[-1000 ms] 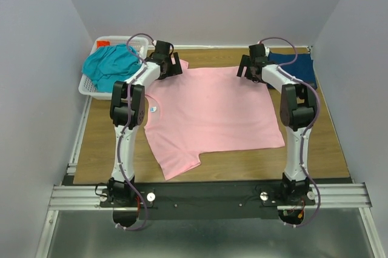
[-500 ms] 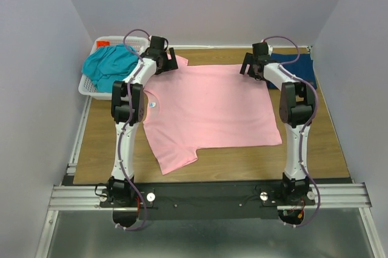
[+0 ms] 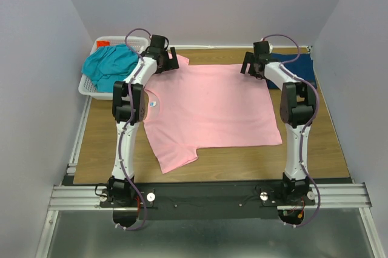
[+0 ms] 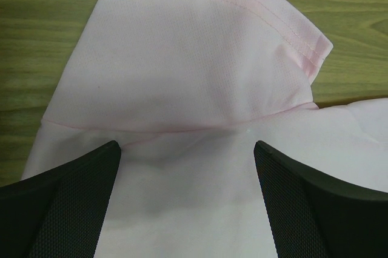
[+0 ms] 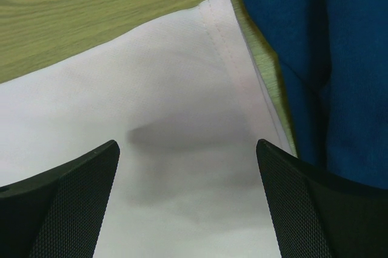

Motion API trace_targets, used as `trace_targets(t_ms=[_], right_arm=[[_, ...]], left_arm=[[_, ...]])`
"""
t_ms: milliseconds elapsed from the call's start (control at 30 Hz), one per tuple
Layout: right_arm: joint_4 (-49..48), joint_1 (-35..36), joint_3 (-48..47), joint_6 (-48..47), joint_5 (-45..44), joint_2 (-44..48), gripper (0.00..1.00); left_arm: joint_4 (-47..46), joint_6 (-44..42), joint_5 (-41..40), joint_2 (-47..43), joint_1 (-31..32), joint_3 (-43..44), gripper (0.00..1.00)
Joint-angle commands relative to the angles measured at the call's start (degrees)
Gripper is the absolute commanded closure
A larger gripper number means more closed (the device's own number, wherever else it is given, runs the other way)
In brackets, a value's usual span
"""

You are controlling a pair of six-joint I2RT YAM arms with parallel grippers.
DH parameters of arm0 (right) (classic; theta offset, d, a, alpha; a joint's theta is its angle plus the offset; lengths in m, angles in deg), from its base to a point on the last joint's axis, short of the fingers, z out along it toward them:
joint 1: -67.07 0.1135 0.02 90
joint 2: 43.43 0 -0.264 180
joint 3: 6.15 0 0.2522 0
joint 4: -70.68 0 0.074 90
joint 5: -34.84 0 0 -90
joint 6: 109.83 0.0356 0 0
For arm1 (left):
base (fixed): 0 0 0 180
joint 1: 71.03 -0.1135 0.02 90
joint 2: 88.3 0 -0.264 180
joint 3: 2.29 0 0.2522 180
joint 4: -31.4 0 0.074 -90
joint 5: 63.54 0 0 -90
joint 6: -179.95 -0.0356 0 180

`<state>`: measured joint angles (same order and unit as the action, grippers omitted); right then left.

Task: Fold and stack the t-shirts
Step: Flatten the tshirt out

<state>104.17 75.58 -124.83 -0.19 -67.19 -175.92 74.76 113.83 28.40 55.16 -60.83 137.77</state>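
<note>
The light pink t-shirt's near sleeve [image 3: 172, 154] lies flat on open wood, so I should now head my left gripper for that sleeve's hem [image 3: 180, 165] until its open fingers get there.
The light pink t-shirt [image 3: 209, 109] lies spread flat across the wooden table. My left gripper [image 3: 165, 62] is open just above its far-left sleeve [image 4: 188, 58], its jaws wide apart over the shoulder seam. My right gripper [image 3: 253, 67] is open above the shirt's far-right hem corner [image 5: 200, 88], next to the dark navy-blue t-shirt [image 3: 297, 67], which also shows in the right wrist view [image 5: 327, 64]. The teal t-shirt [image 3: 109, 67] is bunched up in the white basket at the far left.
The white lattice basket [image 3: 91, 88] stands at the table's far-left corner, with something orange [image 3: 103, 43] at its back. Grey walls close in the table on three sides. Bare wood [image 3: 100, 143] shows left of the pink shirt and along its near edge.
Both grippers moved toward the far edge, and the pink shirt shifted a little farther back. Over the last half second almost nothing moved.
</note>
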Motion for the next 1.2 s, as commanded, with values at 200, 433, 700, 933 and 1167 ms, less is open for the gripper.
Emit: trace_targets(t_ms=[200,433,700,933,1167], right_arm=[[-0.3,-0.43,15.43,1.45,4.3,20.14,0.0],[-0.65,-0.51,33.96,7.69,5.27,36.73,0.0],[-0.57,-0.52,45.94,10.77,5.97,48.81,0.0],[-0.48,-0.51,49.73,11.65,5.97,51.54,0.0],[-0.48,-0.43,50.43,11.04,5.18,51.1,0.0]], left_arm=[[-5.43,4.76,-3.77,-24.69,2.81,-29.03,0.02],[-9.12,11.18,-9.93,-50.7,16.05,-60.4,0.02],[-1.84,32.09,-13.01,-76.46,34.43,-85.32,0.02],[5.1,46.76,-10.02,-84.92,46.66,-94.21,0.03],[9.06,51.53,-11.51,-81.33,47.72,-93.87,0.19]])
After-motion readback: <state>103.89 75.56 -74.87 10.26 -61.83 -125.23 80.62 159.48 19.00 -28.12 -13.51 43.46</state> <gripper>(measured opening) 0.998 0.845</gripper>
